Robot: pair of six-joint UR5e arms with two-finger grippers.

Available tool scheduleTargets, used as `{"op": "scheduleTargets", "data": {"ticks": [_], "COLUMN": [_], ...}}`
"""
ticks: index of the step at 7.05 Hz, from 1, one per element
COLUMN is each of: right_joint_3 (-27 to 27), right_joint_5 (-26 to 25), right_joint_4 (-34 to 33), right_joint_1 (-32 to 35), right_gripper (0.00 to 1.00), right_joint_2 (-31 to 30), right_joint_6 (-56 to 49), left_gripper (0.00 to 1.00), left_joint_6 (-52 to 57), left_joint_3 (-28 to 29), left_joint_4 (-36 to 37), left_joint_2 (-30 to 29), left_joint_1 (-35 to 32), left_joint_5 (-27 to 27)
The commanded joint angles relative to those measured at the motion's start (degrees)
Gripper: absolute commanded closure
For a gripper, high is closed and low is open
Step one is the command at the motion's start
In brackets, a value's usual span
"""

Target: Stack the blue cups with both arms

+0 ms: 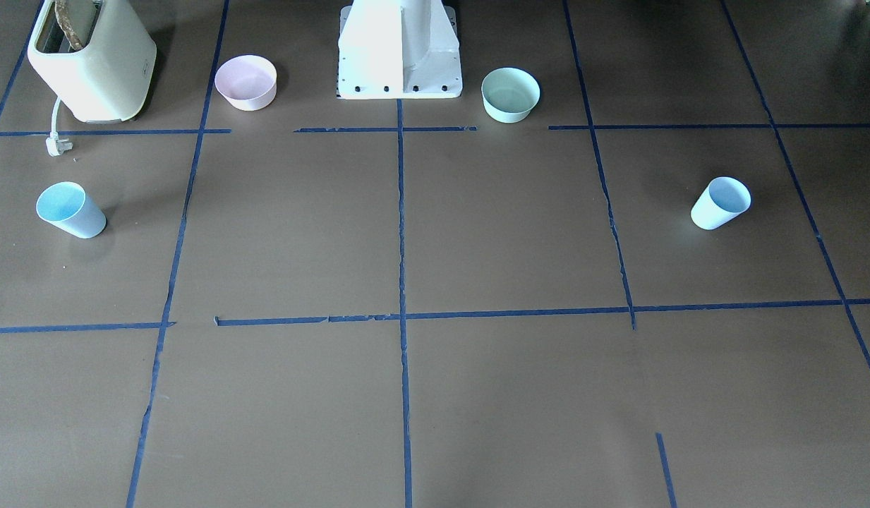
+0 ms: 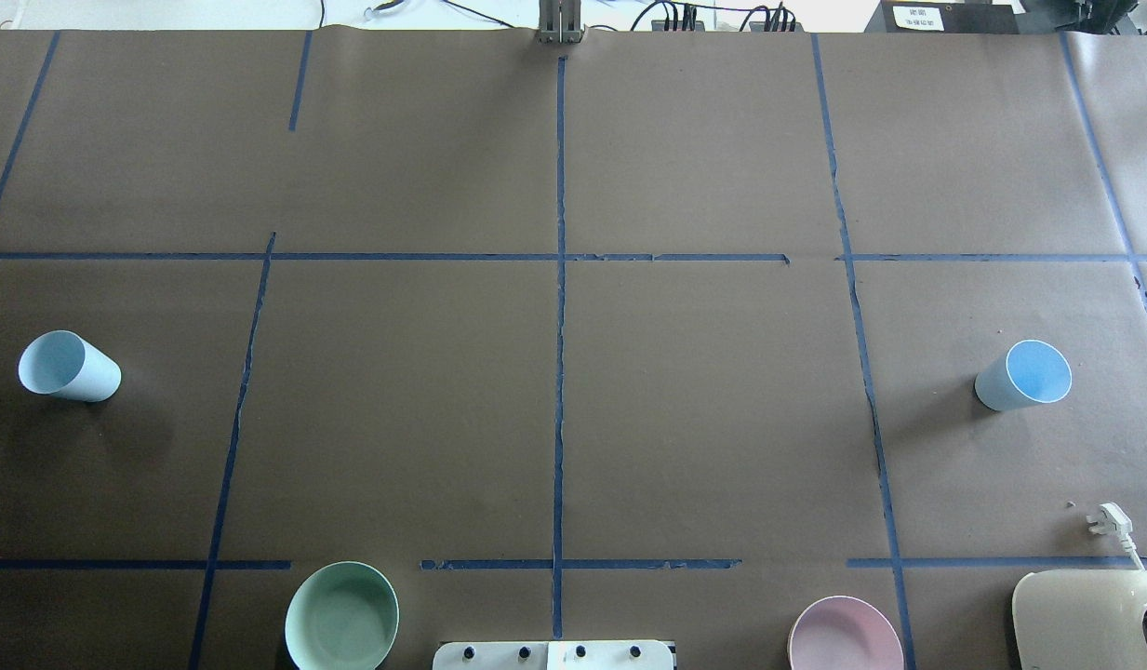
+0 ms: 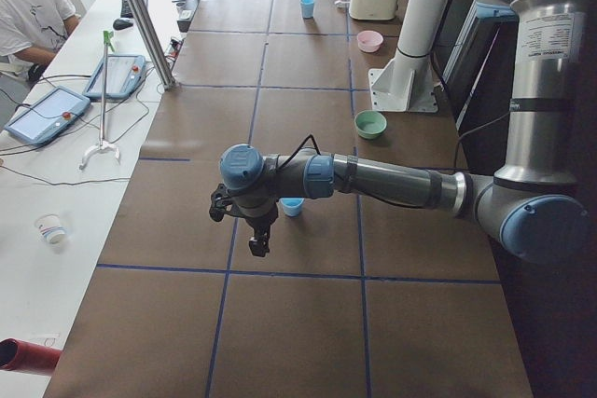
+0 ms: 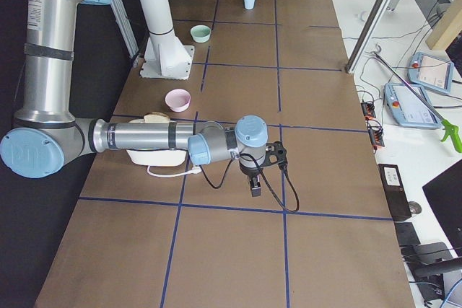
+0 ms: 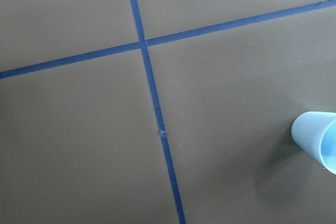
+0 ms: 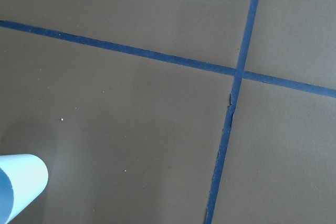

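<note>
I can see the pale blue cup [image 1: 716,206] standing upright beside my left gripper, with its rim open and free. I should keep going toward that rim [image 1: 739,183] until my fingers are on both sides of it.
Two pale blue cups stand upright, far apart on the brown table. One cup [image 2: 68,367] [image 1: 720,203] is on my left side and shows at the right edge of the left wrist view [image 5: 317,140]. The other cup [image 2: 1023,375] [image 1: 71,209] is on my right side and shows at the lower left of the right wrist view [image 6: 18,184]. My left gripper [image 3: 259,247] hangs above the table beside the left cup [image 3: 292,206]. My right gripper [image 4: 256,187] hangs over the table's right part. Both grippers show only in the side views, so I cannot tell if they are open or shut.
A mint-green bowl [image 2: 341,617] and a pink bowl [image 2: 845,637] flank the white pedestal base [image 1: 399,49] at the robot's edge. A cream toaster [image 1: 92,60] with a loose plug [image 1: 57,144] stands near the right cup. An operator [image 3: 28,6] sits at the white desk beside the table.
</note>
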Motion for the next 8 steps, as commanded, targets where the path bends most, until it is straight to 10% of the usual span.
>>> {"op": "scheduleTargets", "data": {"ticks": [1,3,8], "right_joint_3": [0.14,-0.04,-0.21], "right_joint_5": [0.00,0.01,-0.08], "right_joint_4": [0.00,0.00,0.00], "right_joint_1": [-1.50,-2.29,-3.18], "right_gripper": [0.00,0.00,0.00], "right_joint_2": [0.24,0.59,0.59], "right_joint_6": [0.19,0.20,0.28], "left_gripper": [0.00,0.00,0.00], "left_joint_6": [-21.43,-39.34,-43.61], "left_joint_3": [-0.39,-0.39,0.74], "left_joint_4": [-18.58,-32.44,-33.19], "left_joint_2": [4.76,8.11,7.16], "left_joint_1": [8.28,17.61,25.37], "left_joint_5": [0.29,4.05,4.17]}}
